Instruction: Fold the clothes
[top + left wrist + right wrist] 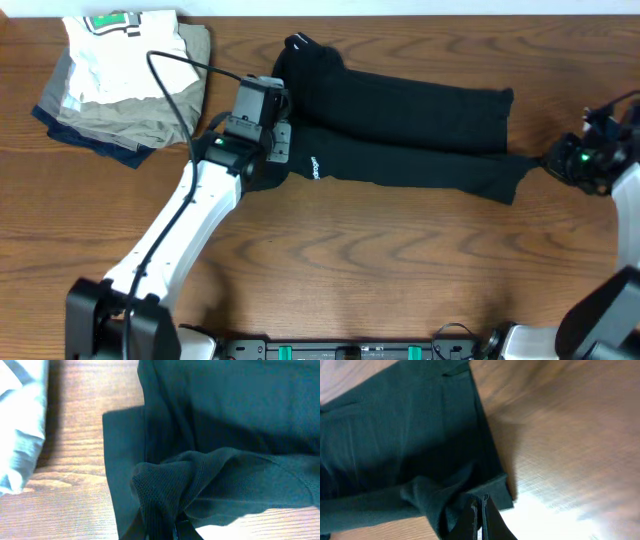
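Note:
My right gripper should keep lowering the hem until it meets the farther leg and then release it, since the nearer leg stretches straight along the farther leg.
The clothes are black pants lying across the middle of the table, waist at the left, both legs running right, with a small white logo mark. My left gripper sits at the waist end. In the left wrist view it is shut on a bunched fold of the black fabric. My right gripper is at the hem of the nearer leg. In the right wrist view it is shut on the pulled-up hem edge of the clothes.
A stack of folded white, khaki and navy garments lies at the back left, near the left arm's cable; its pale edge shows in the left wrist view. Bare wood table spreads in front of the pants.

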### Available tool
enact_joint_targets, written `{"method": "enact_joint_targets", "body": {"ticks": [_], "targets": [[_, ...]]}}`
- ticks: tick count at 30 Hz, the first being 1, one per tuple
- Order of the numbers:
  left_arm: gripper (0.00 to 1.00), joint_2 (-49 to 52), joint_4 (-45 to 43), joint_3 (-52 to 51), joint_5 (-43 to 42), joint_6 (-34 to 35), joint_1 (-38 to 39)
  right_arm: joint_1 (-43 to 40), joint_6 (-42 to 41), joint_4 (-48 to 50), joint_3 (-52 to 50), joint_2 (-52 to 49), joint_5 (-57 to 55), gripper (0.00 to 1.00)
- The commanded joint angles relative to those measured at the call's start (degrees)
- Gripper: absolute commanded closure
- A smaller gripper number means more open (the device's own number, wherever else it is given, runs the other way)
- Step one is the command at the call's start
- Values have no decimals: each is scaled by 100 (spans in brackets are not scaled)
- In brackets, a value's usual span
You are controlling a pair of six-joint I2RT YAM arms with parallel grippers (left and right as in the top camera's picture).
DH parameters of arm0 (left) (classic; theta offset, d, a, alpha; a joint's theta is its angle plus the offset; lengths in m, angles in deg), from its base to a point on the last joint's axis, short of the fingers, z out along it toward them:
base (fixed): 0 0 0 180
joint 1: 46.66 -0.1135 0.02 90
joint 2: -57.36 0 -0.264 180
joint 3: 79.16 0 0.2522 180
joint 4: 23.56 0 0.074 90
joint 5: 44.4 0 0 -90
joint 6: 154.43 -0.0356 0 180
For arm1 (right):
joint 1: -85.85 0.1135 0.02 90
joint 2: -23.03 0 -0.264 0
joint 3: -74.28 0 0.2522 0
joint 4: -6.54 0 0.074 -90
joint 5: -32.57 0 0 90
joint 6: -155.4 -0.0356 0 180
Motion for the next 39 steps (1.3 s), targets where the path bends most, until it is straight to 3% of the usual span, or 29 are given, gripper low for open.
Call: {"method": "enact_joint_targets", "body": {"ticks": [1, 14, 34, 35, 36, 38, 39], "targets": [[94, 162, -94, 136, 177, -201, -50, 199, -50, 186, 120, -365, 44, 99], [94, 1154, -1311, 136, 175, -485, -142, 293, -87, 1486, 120, -1517, -50, 99], [94, 1864, -2605, 136, 175, -485, -339, 518, -107, 2203, 120, -1847, -162, 99], [88, 1864, -2656, 136, 175, -485, -354, 518, -107, 2216, 120, -1847, -160, 99], [70, 1864, -2675, 136, 173, -483, -363, 518, -107, 2225, 120, -1847, -157, 91], [27, 1864, -2667, 136, 173, -483, -363, 516, -105, 2216, 122, -1847, -83, 62], [15, 1864, -2643, 136, 173, -483, -363, 516, -107, 2210, 122, -1843, -44, 52]]}}
